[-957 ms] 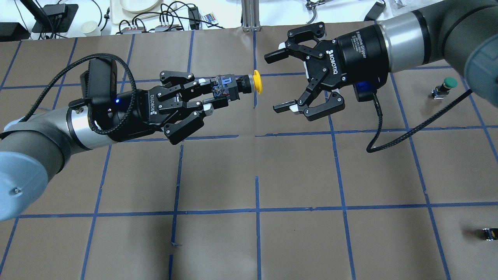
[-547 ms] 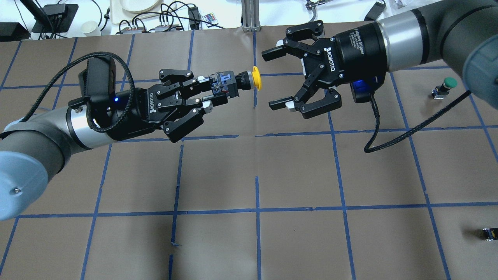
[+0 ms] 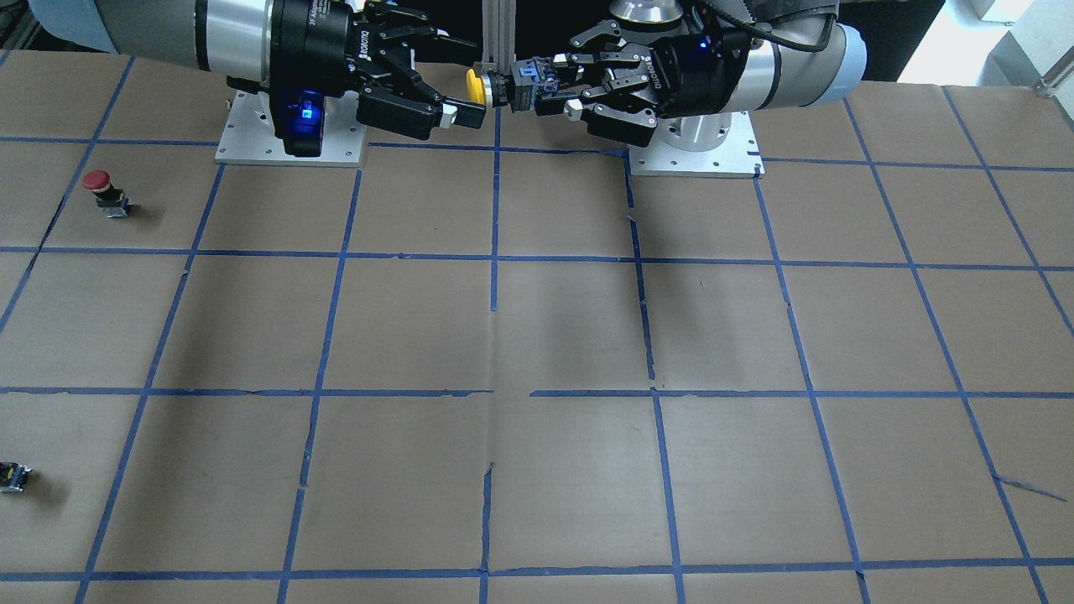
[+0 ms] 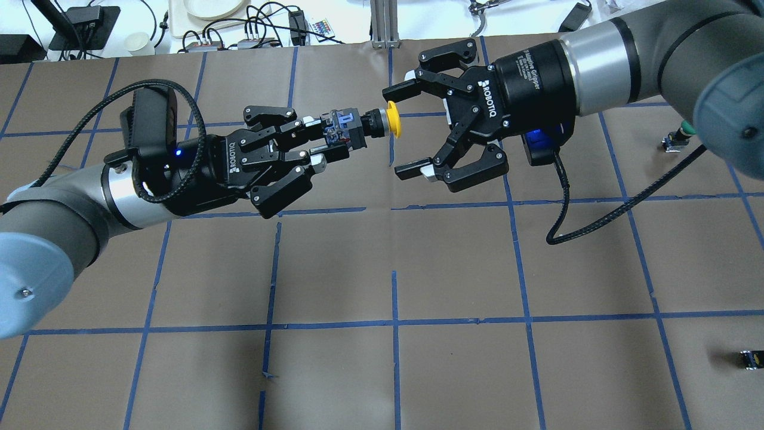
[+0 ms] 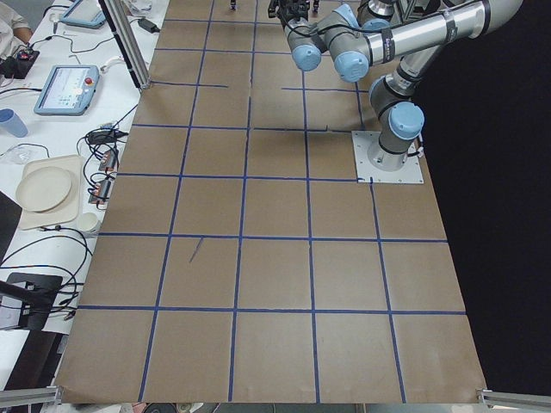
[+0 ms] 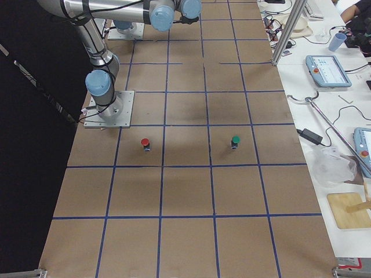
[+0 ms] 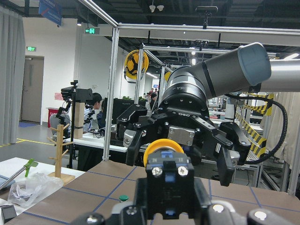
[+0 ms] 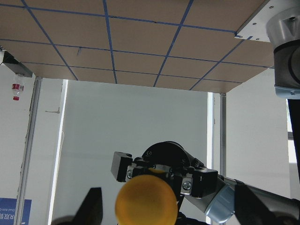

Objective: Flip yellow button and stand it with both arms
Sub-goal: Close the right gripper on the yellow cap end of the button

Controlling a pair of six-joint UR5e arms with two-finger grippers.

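Observation:
The left gripper is holding the yellow button by the body it must stand on, so the right gripper should grasp the button's cap end before the left gripper opens.
My left gripper (image 4: pixel 337 138) is shut on the black-and-blue body of the yellow button (image 4: pixel 393 119) and holds it level in the air, cap pointing at the right gripper. My right gripper (image 4: pixel 399 132) is open, its fingertips on either side of the yellow cap without touching it. In the front-facing view the button (image 3: pixel 475 86) sits between the left gripper (image 3: pixel 537 91) and the right gripper (image 3: pixel 464 80). The left wrist view shows the cap (image 7: pixel 163 145) before the open right gripper. The right wrist view shows the cap (image 8: pixel 146 202) between its spread fingers (image 8: pixel 93 208).
A red-capped button (image 3: pixel 99 180) and a green-capped button (image 6: pixel 235 141) stand on the brown, blue-taped table (image 4: pixel 394 269) at the robot's right. The red-capped button's dark body (image 4: pixel 750 359) shows near the right front, cut off by the picture's edge. Clutter and cables lie beyond the far edge.
My right gripper has moved left toward the button, still open, so its fingertips now flank the yellow cap. My left gripper has held the button almost still.

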